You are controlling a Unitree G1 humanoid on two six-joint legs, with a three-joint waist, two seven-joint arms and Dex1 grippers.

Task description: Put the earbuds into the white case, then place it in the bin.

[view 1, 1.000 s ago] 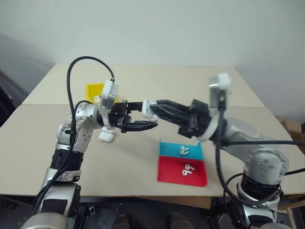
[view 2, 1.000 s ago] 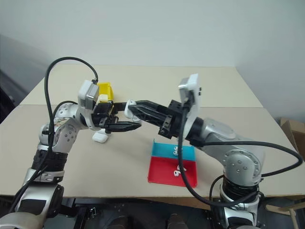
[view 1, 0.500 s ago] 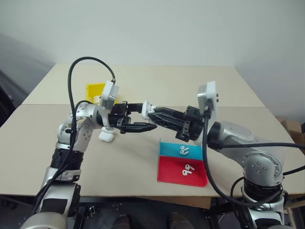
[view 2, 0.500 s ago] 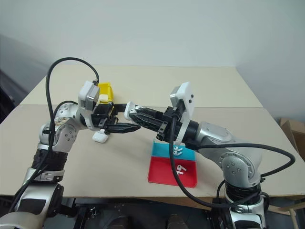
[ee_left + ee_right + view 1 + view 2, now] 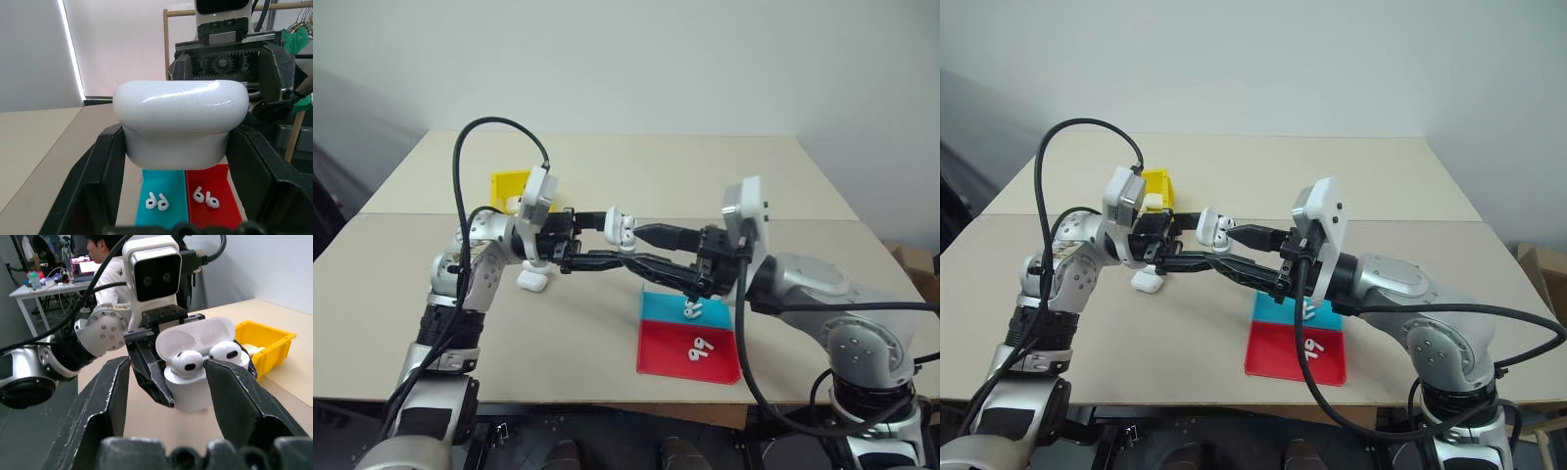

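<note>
The white case's lid (image 5: 194, 337) is standing open over the earbuds, so my right gripper should bring its spread fingers together and push the lid shut (image 5: 199, 323) before the bin.
The white case (image 5: 620, 226) hangs in the air above the table with its lid flipped open. My left gripper (image 5: 607, 238) is shut on its body from both sides, as the left wrist view shows on the case (image 5: 178, 117). Two earbuds (image 5: 187, 361) sit in the case's wells. My right gripper (image 5: 634, 247) faces the case from the right, open, its fingers (image 5: 110, 396) standing on either side of one earbud. The yellow bin (image 5: 507, 184) stands behind my left arm.
Another white case (image 5: 530, 281) lies on the table under my left arm. A flat blue-and-red tray (image 5: 662, 364) at front right holds more earbuds (image 5: 690, 310). Something pale lies in the bin (image 5: 266, 340). A person (image 5: 105, 254) sits in the background.
My right gripper, shut at the case's open top before, has opened and dropped slightly, its wrist rolling. The left gripper and the case have not moved.
</note>
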